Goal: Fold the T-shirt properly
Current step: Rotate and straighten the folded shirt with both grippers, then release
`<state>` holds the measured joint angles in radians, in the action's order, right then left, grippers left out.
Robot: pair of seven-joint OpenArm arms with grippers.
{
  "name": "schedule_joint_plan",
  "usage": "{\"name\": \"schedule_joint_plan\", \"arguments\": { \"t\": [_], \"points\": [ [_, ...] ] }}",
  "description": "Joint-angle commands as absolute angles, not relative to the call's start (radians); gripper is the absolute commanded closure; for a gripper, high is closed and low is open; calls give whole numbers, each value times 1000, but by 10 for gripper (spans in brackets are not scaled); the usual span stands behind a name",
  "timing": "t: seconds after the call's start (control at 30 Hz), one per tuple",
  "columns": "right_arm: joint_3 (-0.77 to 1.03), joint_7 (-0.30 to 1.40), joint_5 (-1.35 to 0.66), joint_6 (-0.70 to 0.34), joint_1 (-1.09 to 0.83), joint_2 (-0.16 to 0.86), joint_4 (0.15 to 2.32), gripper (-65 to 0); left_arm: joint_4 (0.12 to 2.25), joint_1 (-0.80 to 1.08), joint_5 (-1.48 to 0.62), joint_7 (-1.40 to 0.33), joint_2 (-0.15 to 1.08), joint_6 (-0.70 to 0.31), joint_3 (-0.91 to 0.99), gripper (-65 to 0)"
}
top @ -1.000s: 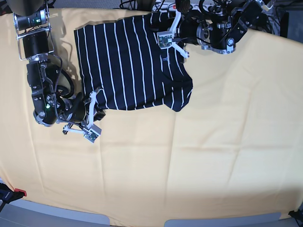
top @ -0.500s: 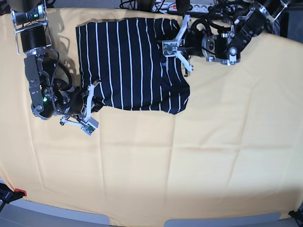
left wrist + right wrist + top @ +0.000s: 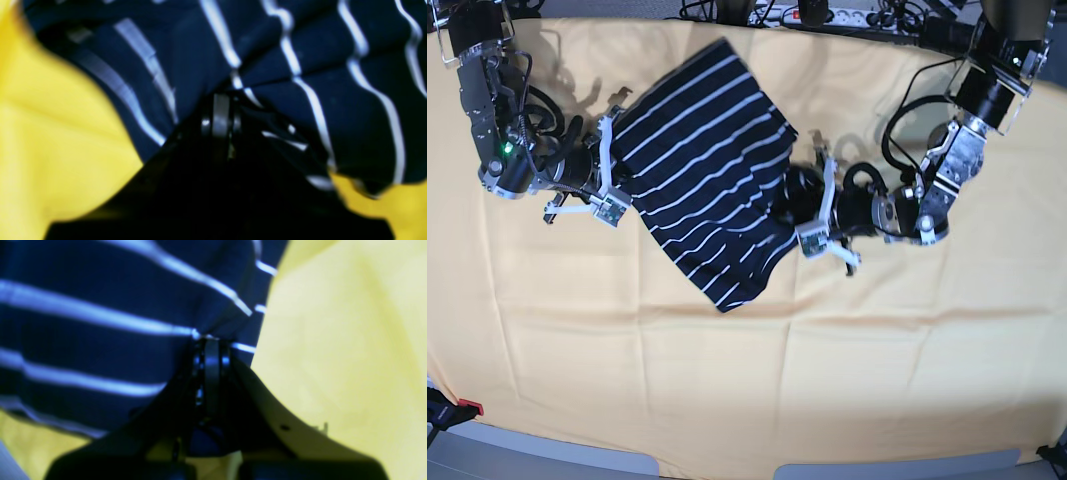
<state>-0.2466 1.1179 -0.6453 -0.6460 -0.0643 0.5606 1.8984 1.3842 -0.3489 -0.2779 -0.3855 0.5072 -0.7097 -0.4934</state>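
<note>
The T-shirt is slanted between the robot's grippers with one corner pointing to the front [image 3: 724, 298], so the robot should let go of it with both grippers next and then turn it square with the right gripper alone.
The T-shirt [image 3: 702, 190], dark navy with thin white stripes, is bunched and stretched slantwise between my two grippers over the yellow table cover [image 3: 757, 380]. In the base view my right gripper [image 3: 615, 172] is shut on its left edge. On the opposite side my left gripper [image 3: 789, 203] is shut on its right edge, and a corner of cloth hangs toward the front [image 3: 727, 300]. The left wrist view shows the left gripper [image 3: 220, 100] pinching gathered T-shirt [image 3: 300, 50] cloth. Close up in the right wrist view, the right gripper [image 3: 210, 340] pinches the T-shirt [image 3: 100, 290] hem.
A power strip [image 3: 827, 15] and loose cables lie along the far table edge. A small red clamp [image 3: 465, 407] sits at the front left corner. The yellow cover shows creases across the front half.
The T-shirt has left its flat spread at the back and now hangs slantwise. My left gripper came forward toward the table's middle, my right gripper went back and up; both kept their grip.
</note>
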Motion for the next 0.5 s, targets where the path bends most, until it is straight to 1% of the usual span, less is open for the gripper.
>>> {"name": "schedule_joint_plan", "arguments": {
  "t": [0.0,0.13,0.23,0.3,0.4,0.47],
  "points": [
    [-239,1105,-658,-634,-68,578,1920,0,1385,-401,-236,-385,509,-654,-484,0],
    [-239,1120,-651,-590,-133,580,1948,0,1384,-473,-236,-407,467,-579,-484,0],
    [-213,1119,-567,-560,-184,580,1972,0,1386,-502,-236,-450,466,-583,-484,0],
    [-159,1119,-514,-520,-210,580,1985,0,1396,-525,-244,-510,478,-583,-482,0],
    [-24,1110,-505,-458,-241,578,2004,0,1430,-551,-370,-630,527,-583,-480,0],
    [61,1071,-572,-437,-262,578,2011,0,1473,-550,-510,-700,575,-613,-468,0]
  ]
}}
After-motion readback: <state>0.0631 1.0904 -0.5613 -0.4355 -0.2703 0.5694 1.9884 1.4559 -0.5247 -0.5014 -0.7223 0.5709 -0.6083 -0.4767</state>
